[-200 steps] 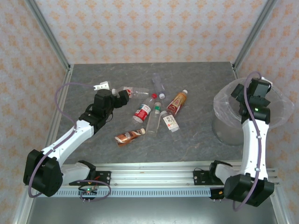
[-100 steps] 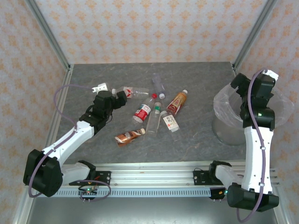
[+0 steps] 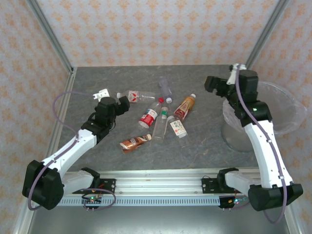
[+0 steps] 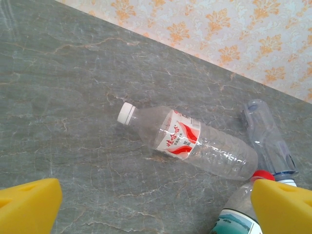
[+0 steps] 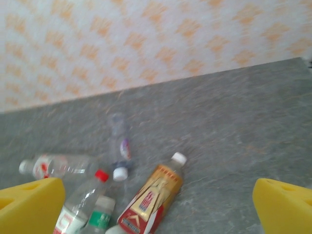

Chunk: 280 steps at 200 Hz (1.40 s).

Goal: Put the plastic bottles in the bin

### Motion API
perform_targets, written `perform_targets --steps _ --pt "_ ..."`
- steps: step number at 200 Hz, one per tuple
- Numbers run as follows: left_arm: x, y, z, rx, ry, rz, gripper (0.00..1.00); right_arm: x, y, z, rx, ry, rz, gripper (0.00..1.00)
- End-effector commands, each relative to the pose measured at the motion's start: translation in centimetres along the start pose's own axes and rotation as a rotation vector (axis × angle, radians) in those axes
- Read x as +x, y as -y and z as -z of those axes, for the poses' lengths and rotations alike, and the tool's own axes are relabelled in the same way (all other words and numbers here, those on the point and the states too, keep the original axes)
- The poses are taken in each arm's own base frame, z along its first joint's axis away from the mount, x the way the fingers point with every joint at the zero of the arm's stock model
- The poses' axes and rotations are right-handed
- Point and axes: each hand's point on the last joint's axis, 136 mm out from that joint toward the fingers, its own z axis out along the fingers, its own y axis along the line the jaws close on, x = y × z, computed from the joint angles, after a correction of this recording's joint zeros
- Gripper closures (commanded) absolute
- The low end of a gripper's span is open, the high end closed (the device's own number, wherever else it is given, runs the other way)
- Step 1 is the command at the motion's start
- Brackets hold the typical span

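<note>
The white-labelled bottle's body (image 3: 181,135) is clear of the green-labelled bottle, so the robot's open right gripper should keep moving toward the white label (image 3: 178,127) until its fingers are around that body.
Several plastic bottles lie in a loose cluster mid-table. A white-capped one with a red-and-white label (image 3: 139,96) (image 4: 187,141) lies just ahead of my left gripper (image 3: 119,99) (image 4: 156,209), which is open and empty. A clear bottle (image 3: 166,89) (image 4: 268,136) and a red-capped bottle (image 3: 150,115) (image 4: 246,207) lie to its right. My right gripper (image 3: 217,85) (image 5: 156,207) hangs open and empty, left of the bin (image 3: 235,132), above the table. To its left lie the orange-labelled bottle (image 3: 185,107) (image 5: 151,195), a green-labelled bottle (image 3: 160,124) (image 5: 100,212) and, farther off near the front of the cluster, a brown crushed bottle (image 3: 135,142).
The bin stands at the table's right edge, its bag draped over the rim (image 3: 292,109). Patterned walls and metal frame posts (image 3: 51,36) enclose the back and sides. A rail (image 3: 161,187) carrying both arm bases runs along the near edge.
My right arm has swung left from above the bin to the space over the table beside the bottles. My left gripper has shifted slightly back and down, still open.
</note>
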Motion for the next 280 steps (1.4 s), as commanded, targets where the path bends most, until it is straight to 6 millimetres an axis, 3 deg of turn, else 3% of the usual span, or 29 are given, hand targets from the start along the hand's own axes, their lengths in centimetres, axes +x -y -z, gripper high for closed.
perform_targets --steps 1,59,143,177,249,280 --pt "-0.2 -1.5 0.3 -0.053 0.015 0.011 0.00 0.1 -2.8 -0.9 -0.030 -0.003 0.143 0.01" --pt "-0.2 -2.2 0.8 -0.081 0.026 0.008 0.00 7.0 -6.5 -5.9 -0.019 -0.209 0.272 0.01" --pt "-0.1 -2.2 0.6 -0.084 0.022 0.031 0.00 19.4 -5.5 -10.4 -0.029 -0.543 0.256 0.01" --pt "0.0 -2.2 0.6 -0.079 0.021 0.035 0.00 21.7 -4.3 -11.7 0.031 -0.606 0.260 0.01" --pt "0.3 -2.2 0.6 -0.069 0.013 0.032 0.00 24.1 -1.4 -13.8 0.125 -0.706 0.277 0.01" --pt "0.3 -2.3 0.7 -0.075 0.011 0.028 0.00 26.2 -3.2 -12.8 -0.025 -0.818 0.276 0.01"
